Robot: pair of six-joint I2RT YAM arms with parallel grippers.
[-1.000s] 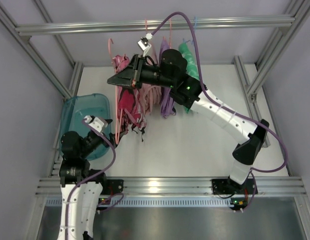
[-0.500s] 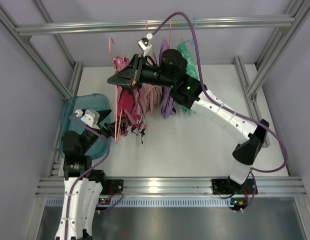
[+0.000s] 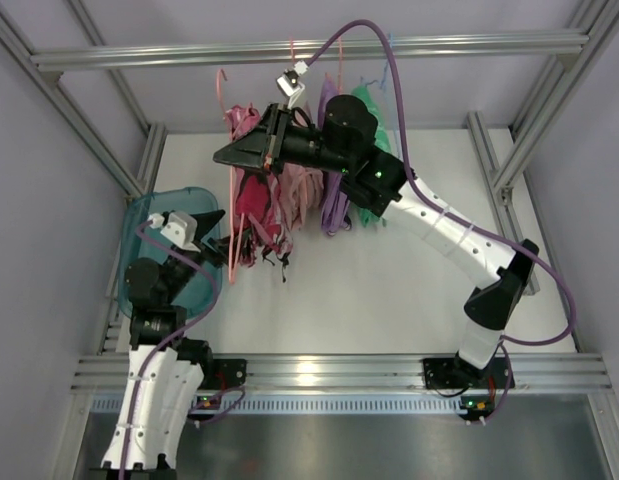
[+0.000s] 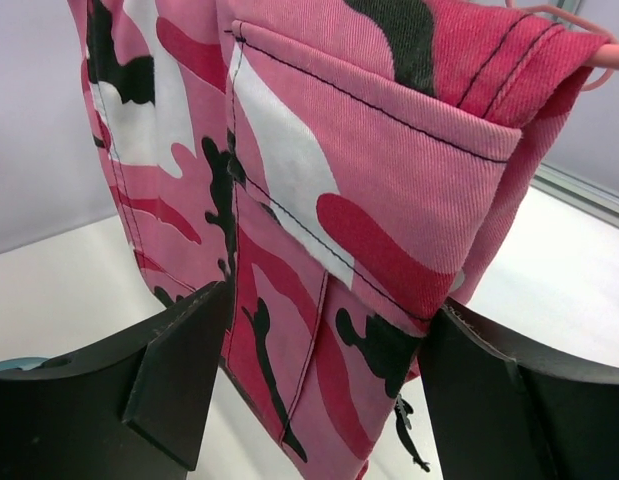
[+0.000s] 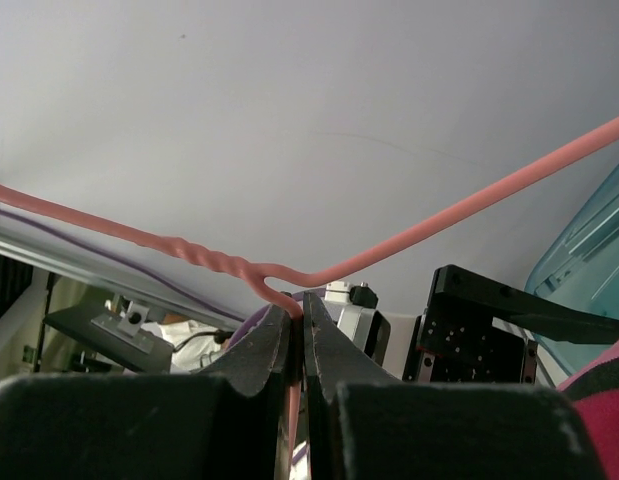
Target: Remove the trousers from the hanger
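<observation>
The trousers' folded side (image 4: 364,345) is barely inside my open left gripper, so next I push further over their stitched corner (image 4: 409,300), then close and pull them off the hanger.
The camouflage trousers (image 3: 255,212) hang over the salmon-pink wire hanger (image 3: 232,235), which is held in the air in front of the back rail. My right gripper (image 3: 222,156) is shut on the hanger; in the right wrist view its fingers (image 5: 274,345) pinch the wire (image 5: 469,215) just below the twisted neck. My left gripper (image 3: 211,226) is open at the trousers' left side. In the left wrist view the trousers (image 4: 339,180) fill the frame and a leg hangs between the two spread fingers (image 4: 179,380). The gripper (image 4: 324,330) has not closed on the cloth.
A teal bin (image 3: 147,215) sits at the left beside my left arm. A pale pink garment (image 3: 301,190), a purple one (image 3: 335,205) and a green one (image 3: 375,112) hang from the aluminium rail (image 3: 469,45) behind my right arm.
My left gripper has risen and shifted slightly, staying beside the trousers. My right gripper has lifted the hanger slightly and keeps its hold.
</observation>
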